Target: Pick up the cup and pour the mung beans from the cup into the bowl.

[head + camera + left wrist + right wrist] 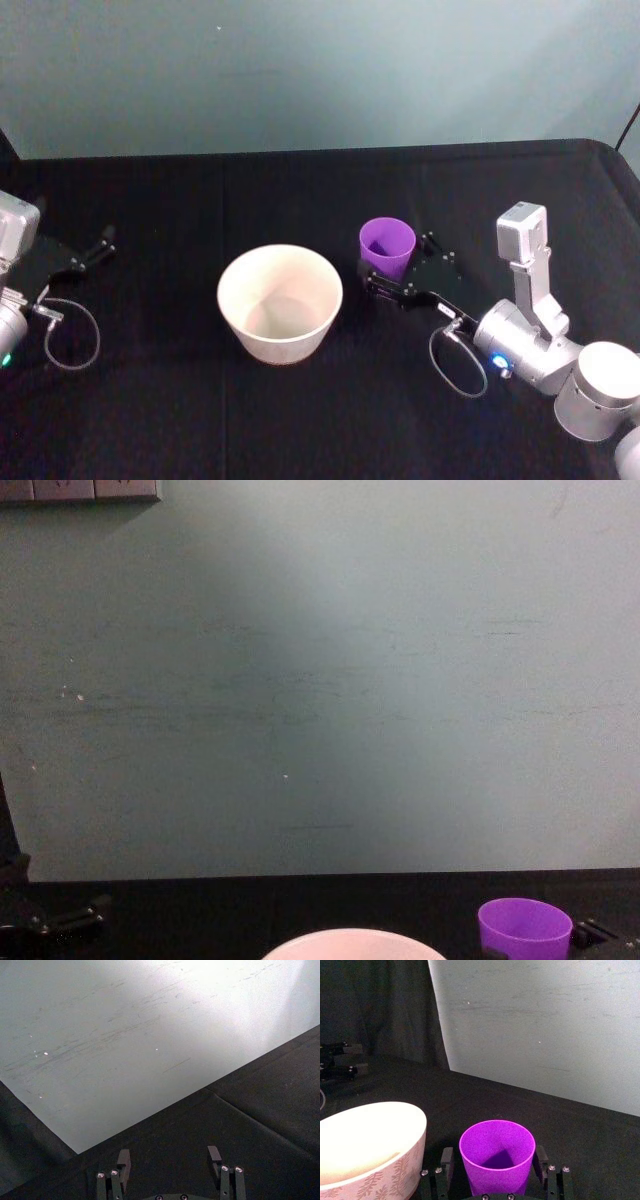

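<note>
The purple side [495, 1137] inside the cup [497, 1180] can be seen far below the cup's rim, so I expect a small pile of mung beans to be hidden at the bottom of the cup.
The purple cup [387, 243] stands upright on the black table, just right of the bowl [226, 292]. My right gripper [398, 257] is open, with one finger on each side of the cup's lower half. In the right wrist view the cup [496, 1155] sits between the fingers [447, 1160] with a small gap on one side, and the bowl [370, 1160] is close beside it. The mung beans are hidden; the cup's inside looks purple and shadowed. My left gripper [105, 242] rests open at the table's far left, holding nothing [169, 1160].
A black cloth covers the table [300, 190], and a pale green wall [320, 680] stands behind its far edge. Loose cables loop beside each wrist [455, 365]. The bowl's rim [355, 942] and the cup [524, 928] show low in the chest view.
</note>
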`<state>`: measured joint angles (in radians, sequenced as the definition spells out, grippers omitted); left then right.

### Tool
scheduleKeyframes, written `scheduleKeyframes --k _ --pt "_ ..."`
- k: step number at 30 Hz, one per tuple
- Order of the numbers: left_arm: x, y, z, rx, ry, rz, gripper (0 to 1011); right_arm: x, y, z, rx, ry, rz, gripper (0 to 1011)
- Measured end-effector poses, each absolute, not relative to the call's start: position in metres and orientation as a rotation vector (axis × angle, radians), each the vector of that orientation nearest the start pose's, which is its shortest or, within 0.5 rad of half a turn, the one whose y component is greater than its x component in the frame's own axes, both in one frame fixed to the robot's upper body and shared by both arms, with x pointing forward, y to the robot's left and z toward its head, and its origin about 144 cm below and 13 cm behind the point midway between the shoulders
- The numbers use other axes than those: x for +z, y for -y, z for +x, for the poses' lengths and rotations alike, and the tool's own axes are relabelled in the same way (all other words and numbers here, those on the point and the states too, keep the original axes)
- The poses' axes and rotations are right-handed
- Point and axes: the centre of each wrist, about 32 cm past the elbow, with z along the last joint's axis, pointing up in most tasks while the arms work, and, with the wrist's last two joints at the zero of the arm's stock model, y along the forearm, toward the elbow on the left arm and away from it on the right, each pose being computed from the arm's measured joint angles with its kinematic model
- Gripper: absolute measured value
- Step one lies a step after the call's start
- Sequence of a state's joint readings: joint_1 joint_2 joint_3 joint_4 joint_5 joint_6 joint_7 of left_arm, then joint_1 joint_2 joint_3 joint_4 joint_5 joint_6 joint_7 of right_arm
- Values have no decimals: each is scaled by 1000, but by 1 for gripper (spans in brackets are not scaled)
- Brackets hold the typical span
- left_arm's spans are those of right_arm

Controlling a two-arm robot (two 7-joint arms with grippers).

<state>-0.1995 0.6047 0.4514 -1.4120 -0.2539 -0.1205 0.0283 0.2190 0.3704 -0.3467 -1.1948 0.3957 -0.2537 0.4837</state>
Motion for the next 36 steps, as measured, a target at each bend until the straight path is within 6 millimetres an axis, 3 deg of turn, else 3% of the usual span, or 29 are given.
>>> scheduleKeyframes --k 26,36 --pt "1140 -310 489 1248 285 304 1000 1088 278 503 -908 16 -18 998" --pt "1140 -310 489 1248 285 304 1000 1088 278 503 -908 16 -18 792"
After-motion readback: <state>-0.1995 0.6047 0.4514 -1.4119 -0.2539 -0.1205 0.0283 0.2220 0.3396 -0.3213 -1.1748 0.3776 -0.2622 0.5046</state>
